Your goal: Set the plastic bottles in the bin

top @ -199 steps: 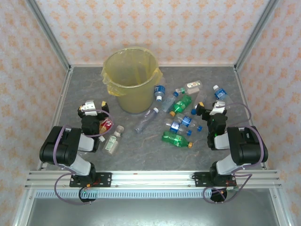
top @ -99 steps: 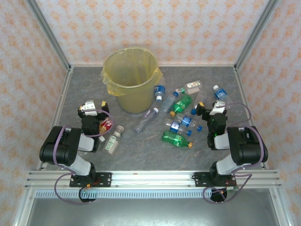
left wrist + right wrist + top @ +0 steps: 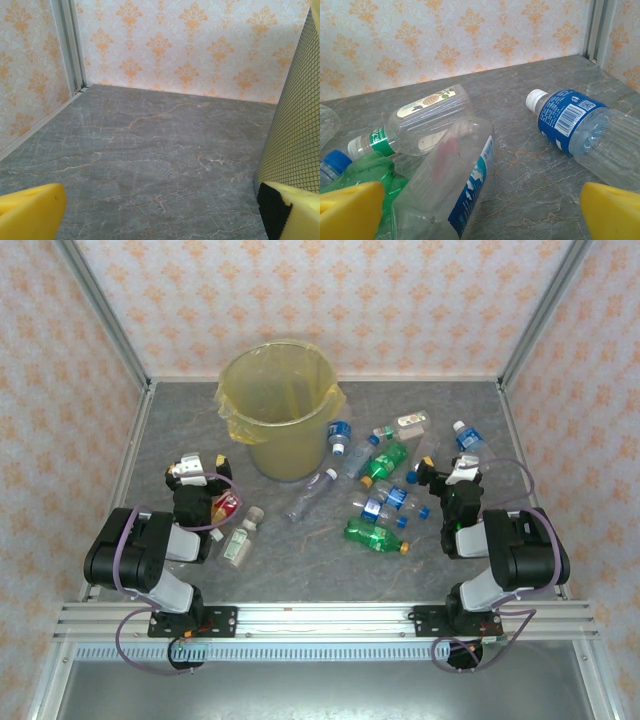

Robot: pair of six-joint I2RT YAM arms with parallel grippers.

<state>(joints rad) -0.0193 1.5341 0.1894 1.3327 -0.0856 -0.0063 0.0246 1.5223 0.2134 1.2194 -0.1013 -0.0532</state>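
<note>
The robot's left gripper is pointing past the clear bottle (image 3: 244,532) near the red can, so it should pull back and tilt down over the bottle's body (image 3: 236,549).
The bin (image 3: 280,410), a yellowish bucket with a yellow bag liner, stands at the back centre of the table. The plastic bottles lie scattered to its right, among them a green one (image 3: 375,536) and a long clear one (image 3: 312,495). Two more bottles (image 3: 240,538) lie beside the left arm. My left gripper (image 3: 195,472) is open over bare table (image 3: 160,215), with the bin's wall (image 3: 295,140) at its right. My right gripper (image 3: 450,472) is open (image 3: 480,215), nothing between its pads. Ahead of it lie a blue-labelled white-capped bottle (image 3: 580,127) and a clear bottle (image 3: 450,185).
A clear bottle with a green neck band (image 3: 425,122) and a green bottle (image 3: 365,172) lie left of the right gripper. Patterned walls and metal posts (image 3: 110,330) close in the grey marbled table (image 3: 300,570) on three sides.
</note>
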